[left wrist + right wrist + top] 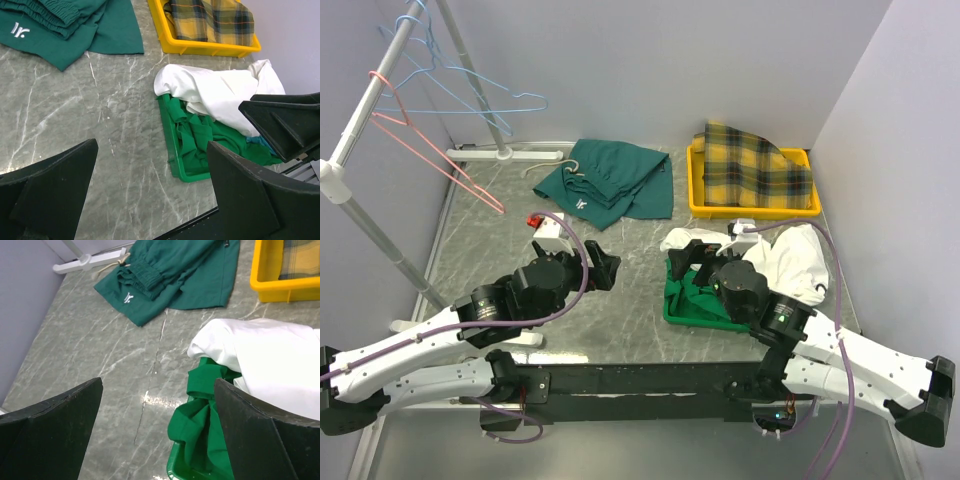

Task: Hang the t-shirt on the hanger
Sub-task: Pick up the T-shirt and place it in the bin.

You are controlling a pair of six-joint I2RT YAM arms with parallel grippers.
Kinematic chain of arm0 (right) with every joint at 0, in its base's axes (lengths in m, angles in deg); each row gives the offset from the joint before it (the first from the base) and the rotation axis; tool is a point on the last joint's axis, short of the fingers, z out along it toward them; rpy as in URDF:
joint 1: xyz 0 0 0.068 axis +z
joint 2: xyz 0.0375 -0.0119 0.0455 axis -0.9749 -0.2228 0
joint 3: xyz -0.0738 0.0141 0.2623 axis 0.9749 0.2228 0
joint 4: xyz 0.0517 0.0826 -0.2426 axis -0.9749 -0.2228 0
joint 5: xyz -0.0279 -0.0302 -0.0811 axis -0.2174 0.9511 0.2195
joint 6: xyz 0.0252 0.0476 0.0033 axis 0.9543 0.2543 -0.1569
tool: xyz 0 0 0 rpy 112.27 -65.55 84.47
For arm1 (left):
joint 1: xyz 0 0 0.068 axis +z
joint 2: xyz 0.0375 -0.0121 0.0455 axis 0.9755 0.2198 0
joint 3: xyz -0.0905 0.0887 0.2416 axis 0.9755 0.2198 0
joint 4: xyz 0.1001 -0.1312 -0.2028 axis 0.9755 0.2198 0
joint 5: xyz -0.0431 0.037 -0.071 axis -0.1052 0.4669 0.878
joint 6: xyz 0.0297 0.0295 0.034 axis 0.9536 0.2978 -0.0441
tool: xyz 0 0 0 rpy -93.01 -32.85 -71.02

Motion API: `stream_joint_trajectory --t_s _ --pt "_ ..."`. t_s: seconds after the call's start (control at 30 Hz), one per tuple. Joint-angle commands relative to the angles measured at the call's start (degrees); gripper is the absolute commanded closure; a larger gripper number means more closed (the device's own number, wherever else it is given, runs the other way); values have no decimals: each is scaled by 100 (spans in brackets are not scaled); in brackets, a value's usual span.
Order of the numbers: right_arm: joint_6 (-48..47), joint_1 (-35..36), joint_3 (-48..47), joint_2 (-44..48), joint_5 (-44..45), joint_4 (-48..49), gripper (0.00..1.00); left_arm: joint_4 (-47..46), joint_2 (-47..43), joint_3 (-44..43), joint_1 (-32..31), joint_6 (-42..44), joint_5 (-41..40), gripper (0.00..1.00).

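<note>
The white t-shirt (800, 262) lies free on top of the bright green cloth, so the robot's right gripper should keep going down to the t-shirt's back part (260, 342) and close there.
The white t-shirt (802, 255) lies crumpled in and over a green tray (669, 306) at the right; its flower print is hidden. It also shows in the left wrist view (215, 90) and the right wrist view (270, 360). The pink-red hanger (440, 155) hangs from the rack rail (360, 110) at the far left. My left gripper (607, 266) is open and empty over the bare table, left of the tray (167, 130). My right gripper (685, 256) is open and empty above the tray's left rim (175, 467), just left of the t-shirt.
A bright green cloth (195, 135) fills the tray under the t-shirt. A dark green garment (610, 180) lies at the back middle. A yellow tray (695, 190) holds plaid cloth (755, 165) at the back right. Light blue hangers (470, 95) hang on the rack.
</note>
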State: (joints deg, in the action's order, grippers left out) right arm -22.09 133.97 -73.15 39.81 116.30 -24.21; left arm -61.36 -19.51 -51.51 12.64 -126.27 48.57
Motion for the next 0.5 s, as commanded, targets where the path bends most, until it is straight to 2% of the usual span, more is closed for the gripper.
stream_joint_trajectory --t_s 0.0,0.17,0.33,0.47 --pt "369 -6 1 -50 355 -171 0 -55 -23 -32 -29 41 28 4" --pt "940 -172 -157 -331 647 -822 0 59 12 -67 -29 -29 72 4" --pt "1134 -1181 -210 -762 -109 -1068 1 -2 100 -59 -20 -73 195 4" --pt "1275 -1639 -297 -842 39 -1454 2 85 144 -85 -20 -143 195 4"
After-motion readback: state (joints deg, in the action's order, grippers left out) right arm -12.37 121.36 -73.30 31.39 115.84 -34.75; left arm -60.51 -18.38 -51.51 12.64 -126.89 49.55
